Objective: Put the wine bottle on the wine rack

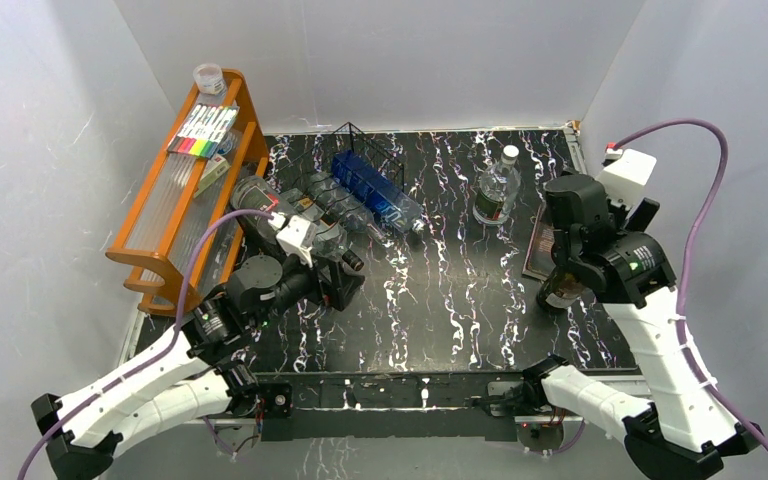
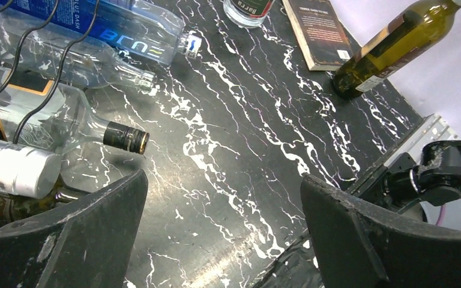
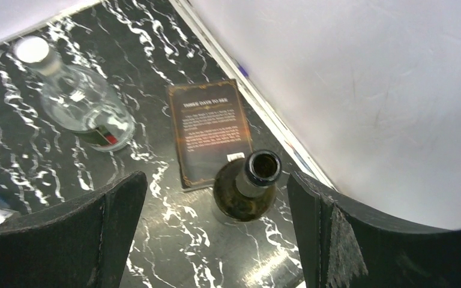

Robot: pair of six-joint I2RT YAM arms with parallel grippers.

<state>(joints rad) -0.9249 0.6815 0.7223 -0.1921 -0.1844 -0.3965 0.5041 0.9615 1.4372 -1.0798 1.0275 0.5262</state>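
The wine bottle's upright neck [image 3: 252, 185] is clear in the gap between my open fingers. My right gripper should keep moving in until the fingers are on both sides of the neck, below the bottle's opening [image 3: 265, 166].
The wine bottle [image 3: 244, 195] is dark olive glass with an uncorked mouth. It stands upright on the marbled table near the right wall [image 1: 558, 291], and the left wrist view shows it at the far side [image 2: 390, 48]. My right gripper [image 3: 216, 180] hovers over it, open, with the bottle's neck nearer the right finger and touching neither; from above, the right gripper [image 1: 572, 255] covers most of the bottle. The wine rack [image 1: 365, 150] is black wire at the back centre, with bottles lying across it [image 2: 36, 66]. My left gripper [image 2: 225, 180] is open and empty beside them [image 1: 345, 283].
An orange wooden shelf [image 1: 175, 215] with markers stands at the left. A blue bottle [image 1: 375, 192] and clear bottles lie on the rack. A clear white-capped bottle [image 1: 497, 187] stands at the back right, and a dark book [image 3: 210, 131] lies just behind the wine bottle.
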